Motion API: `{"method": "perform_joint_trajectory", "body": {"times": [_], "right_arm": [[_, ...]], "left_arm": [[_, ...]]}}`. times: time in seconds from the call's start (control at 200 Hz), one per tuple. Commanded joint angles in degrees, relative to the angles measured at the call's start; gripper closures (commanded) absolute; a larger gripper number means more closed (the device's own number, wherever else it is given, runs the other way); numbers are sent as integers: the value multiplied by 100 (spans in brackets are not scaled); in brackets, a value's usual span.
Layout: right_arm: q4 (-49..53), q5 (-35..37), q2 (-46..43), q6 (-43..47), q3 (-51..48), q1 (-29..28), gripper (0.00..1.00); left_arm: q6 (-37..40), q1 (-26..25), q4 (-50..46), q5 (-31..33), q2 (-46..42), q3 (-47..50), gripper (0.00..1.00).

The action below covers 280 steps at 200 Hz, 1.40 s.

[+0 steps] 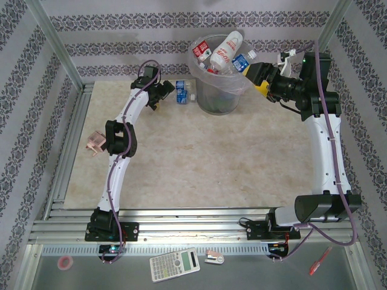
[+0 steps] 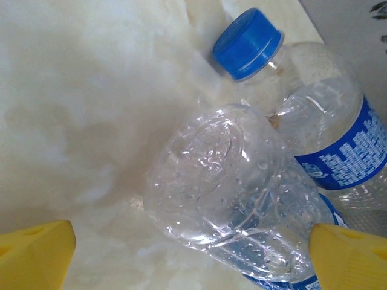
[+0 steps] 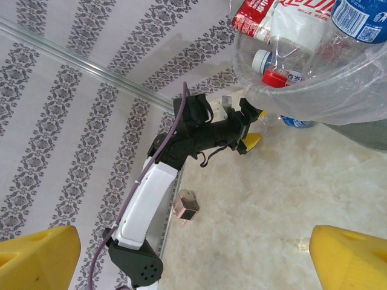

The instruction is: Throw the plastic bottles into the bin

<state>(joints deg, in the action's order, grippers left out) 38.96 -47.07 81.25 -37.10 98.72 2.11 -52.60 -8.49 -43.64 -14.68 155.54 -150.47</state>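
The crushed bottle is resting against the blue-capped bottle (image 2: 279, 128), so next my left gripper pulls the crushed bottle clear (image 2: 224, 187) toward the front before it lifts it into the bin.
The bin (image 1: 218, 96), a dark mesh basket lined with a clear bag, stands at the back middle of the table with several plastic bottles (image 1: 224, 51) piled in its top. Two more bottles (image 1: 183, 92) lie on the table just left of it. My left gripper (image 1: 170, 92) is open right beside them. In the left wrist view a crushed clear bottle (image 2: 236, 187) lies between the yellow fingertips (image 2: 36, 254), with a blue-capped, blue-labelled bottle (image 2: 338, 139) behind it. My right gripper (image 1: 254, 77) hangs open and empty at the bin's right rim. The bin's bag (image 3: 338, 90) fills the top right of the right wrist view.
A small pinkish box (image 1: 95, 143) sits at the table's left edge, also seen as the pinkish box (image 3: 186, 207) beside my left arm (image 3: 199, 136). Metal frame posts and patterned walls enclose the table. A calculator (image 1: 174, 264), tape roll (image 1: 65, 261) and pen (image 1: 318, 261) lie below the arm bases.
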Motion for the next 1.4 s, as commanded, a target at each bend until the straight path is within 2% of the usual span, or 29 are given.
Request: {"method": "perform_joint_trajectory", "body": {"times": [0.0,0.195,0.305,0.405,0.48,0.55,0.654,0.719,0.919,1.249,1.309,1.394], "right_arm": [[-143,-101,6,23,-26,-26,3],[-163,-83,-12,-17,-48,-25,3],[-151,-70,-82,1,-105,-26,3],[-130,-42,-190,14,-173,-26,3],[-123,-28,-278,45,-237,-31,3],[-149,3,-341,63,-352,-26,2],[-222,-10,-317,25,-480,-26,2],[-213,-63,-239,23,-463,-30,2],[-240,-122,-138,44,-363,-60,2],[-166,-188,-257,153,-488,-62,2],[-139,-202,-274,191,-485,-51,2],[-113,-215,-301,218,-502,-36,2]], "left_arm": [[229,81,-805,176,205,-85,4],[689,79,-1113,42,107,-71,15],[1174,26,-1335,65,-292,261,18],[1553,-58,-1106,236,-1324,1500,19],[1531,-101,-409,377,-2587,3147,17],[1264,-116,339,461,-3606,4489,10],[987,-117,608,233,-4087,5015,4],[855,-154,636,62,-4034,4926,1],[804,-297,-90,438,-3258,3853,0],[897,-526,-1935,974,-1339,801,0],[947,-544,-2222,1049,-1167,559,0],[1033,-566,-2352,1171,-1164,697,0]]}}
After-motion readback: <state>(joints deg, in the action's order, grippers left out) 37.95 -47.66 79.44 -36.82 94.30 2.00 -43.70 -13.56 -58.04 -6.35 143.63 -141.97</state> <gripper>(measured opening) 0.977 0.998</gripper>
